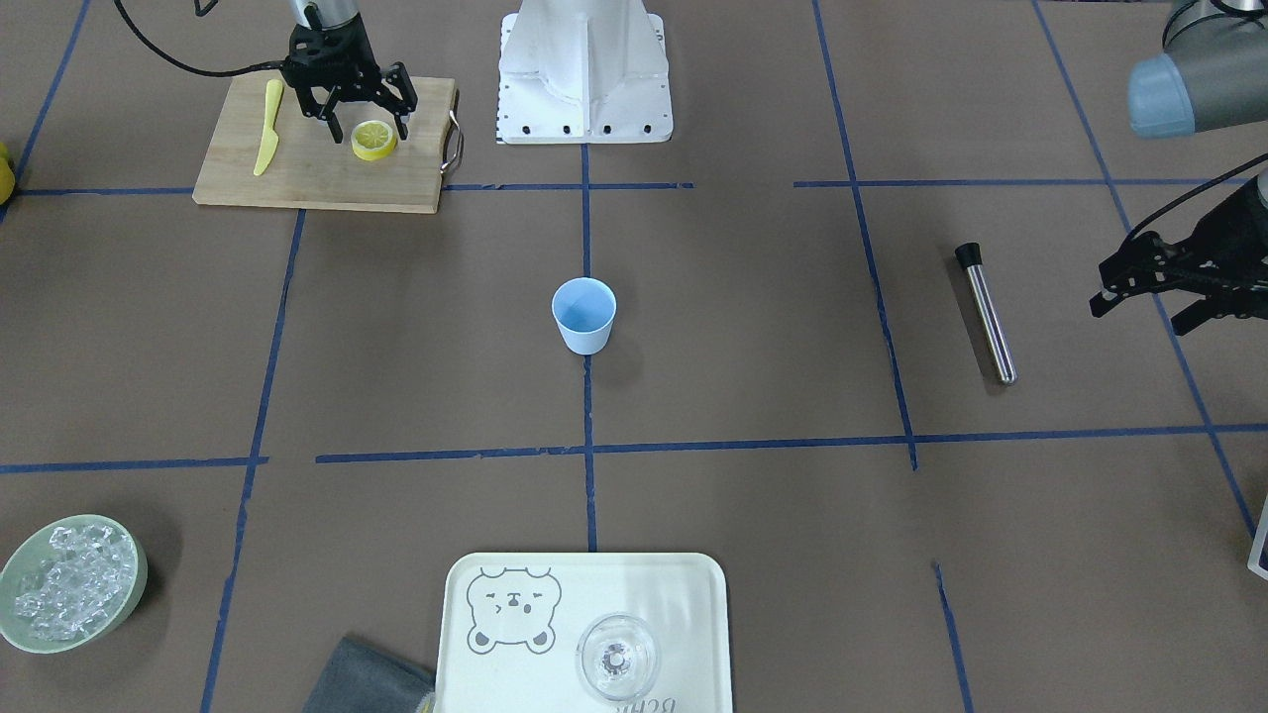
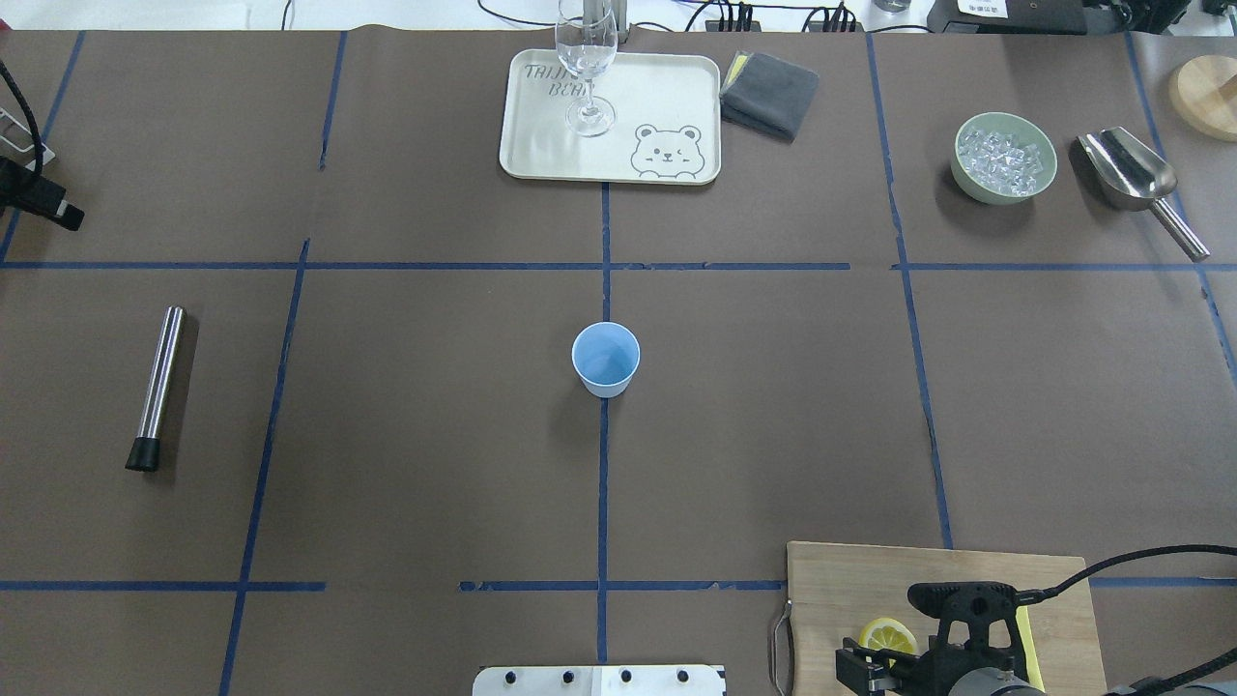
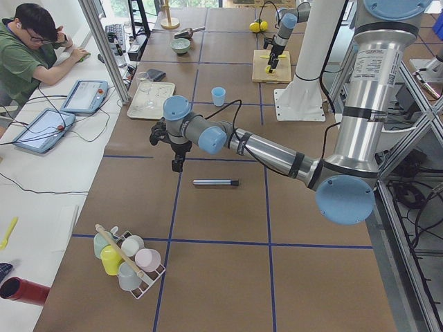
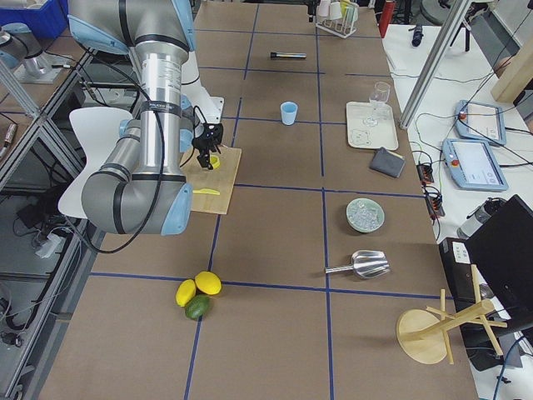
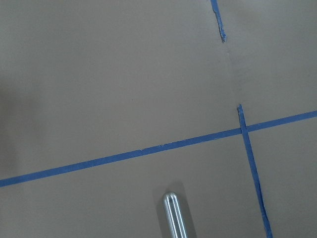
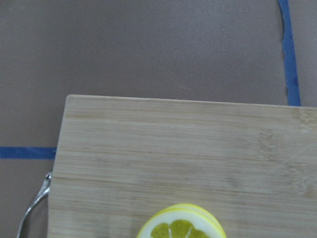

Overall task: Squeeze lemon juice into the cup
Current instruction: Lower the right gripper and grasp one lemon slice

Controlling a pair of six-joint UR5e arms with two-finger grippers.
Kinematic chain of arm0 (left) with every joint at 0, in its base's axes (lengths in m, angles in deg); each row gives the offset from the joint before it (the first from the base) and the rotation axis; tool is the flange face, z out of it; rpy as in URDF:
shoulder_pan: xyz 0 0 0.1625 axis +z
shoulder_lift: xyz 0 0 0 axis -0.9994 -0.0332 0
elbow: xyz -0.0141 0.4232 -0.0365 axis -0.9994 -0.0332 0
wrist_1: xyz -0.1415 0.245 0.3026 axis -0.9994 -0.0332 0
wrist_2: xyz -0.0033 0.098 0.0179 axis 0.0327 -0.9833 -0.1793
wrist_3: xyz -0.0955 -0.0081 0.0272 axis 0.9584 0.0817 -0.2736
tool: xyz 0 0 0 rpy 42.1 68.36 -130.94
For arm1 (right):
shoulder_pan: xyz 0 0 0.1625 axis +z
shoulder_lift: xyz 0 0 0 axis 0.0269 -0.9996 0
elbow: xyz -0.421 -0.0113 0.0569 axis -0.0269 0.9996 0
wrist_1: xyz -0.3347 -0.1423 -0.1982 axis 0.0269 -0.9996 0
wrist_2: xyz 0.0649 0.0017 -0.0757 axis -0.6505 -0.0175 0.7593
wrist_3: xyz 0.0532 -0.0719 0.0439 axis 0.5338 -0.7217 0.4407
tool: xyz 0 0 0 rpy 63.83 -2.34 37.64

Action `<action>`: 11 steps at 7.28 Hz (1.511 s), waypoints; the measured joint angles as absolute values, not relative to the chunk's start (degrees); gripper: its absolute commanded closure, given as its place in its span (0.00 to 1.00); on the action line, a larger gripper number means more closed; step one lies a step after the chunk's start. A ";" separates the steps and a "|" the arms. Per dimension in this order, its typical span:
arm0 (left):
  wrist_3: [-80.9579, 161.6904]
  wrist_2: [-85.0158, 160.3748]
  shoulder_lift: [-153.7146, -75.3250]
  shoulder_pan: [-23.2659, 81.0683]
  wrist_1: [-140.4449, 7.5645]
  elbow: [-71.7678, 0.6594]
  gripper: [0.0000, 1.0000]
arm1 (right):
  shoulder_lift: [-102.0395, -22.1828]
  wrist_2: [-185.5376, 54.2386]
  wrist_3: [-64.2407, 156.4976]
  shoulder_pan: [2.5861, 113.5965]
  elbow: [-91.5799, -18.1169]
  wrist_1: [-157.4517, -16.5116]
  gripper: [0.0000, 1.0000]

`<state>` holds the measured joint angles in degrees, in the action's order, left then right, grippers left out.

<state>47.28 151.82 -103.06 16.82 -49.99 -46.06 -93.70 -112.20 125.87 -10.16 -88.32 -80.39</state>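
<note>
A yellow rim [image 6: 204, 212] shows from under the top lemon slice [image 6: 180, 227], so that slice should come free when I lift and leave more slices behind.
The light-blue cup [image 1: 583, 315] stands upright and empty at the table's middle; it also shows in the overhead view [image 2: 606, 359]. A thick stack of yellow lemon slices [image 1: 374, 140] lies on the wooden cutting board [image 1: 297, 178]. No single thin lemon slice shows apart from that stack. My right gripper [image 1: 367, 127] is open and hangs just above the stack, one finger on each side of it. The right wrist view shows the stack's top [image 6: 181, 227] at its lower edge. My left gripper [image 1: 1137, 312] looks open and empty, far off at the table's other end.
A yellow knife [image 1: 267, 127] lies on the board beside the right gripper. A metal tube [image 1: 986, 312] lies near the left gripper. Across the table are a tray [image 1: 594, 594] with a clear glass [image 1: 616, 657], a grey cloth [image 2: 770, 92], a bowl of ice [image 1: 69, 584] and a scoop [image 2: 1131, 174].
</note>
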 measured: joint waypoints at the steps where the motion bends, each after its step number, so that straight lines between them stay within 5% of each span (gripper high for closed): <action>1: 47.29 151.84 -103.03 16.82 -50.00 -46.11 0.00 | -93.64 -112.12 125.87 -10.35 -88.33 -80.45 0.00; 2: 47.28 151.85 -103.02 16.82 -50.00 -46.15 0.00 | -93.60 -112.06 125.87 -10.49 -88.33 -80.57 0.00; 3: 47.28 151.85 -103.02 16.82 -50.00 -46.17 0.00 | -93.58 -111.97 125.85 -10.54 -88.33 -80.72 0.14; 4: 47.30 151.85 -102.99 16.82 -50.00 -46.21 0.00 | -93.56 -111.86 125.82 -10.55 -88.33 -80.83 0.38; 5: 47.30 151.85 -102.95 16.82 -50.00 -46.24 0.00 | -93.56 -111.79 125.79 -10.51 -88.36 -80.87 0.47; 11: 47.34 151.85 -102.92 16.82 -50.00 -46.38 0.00 | -93.85 -112.07 125.55 -9.25 -89.53 -81.02 0.67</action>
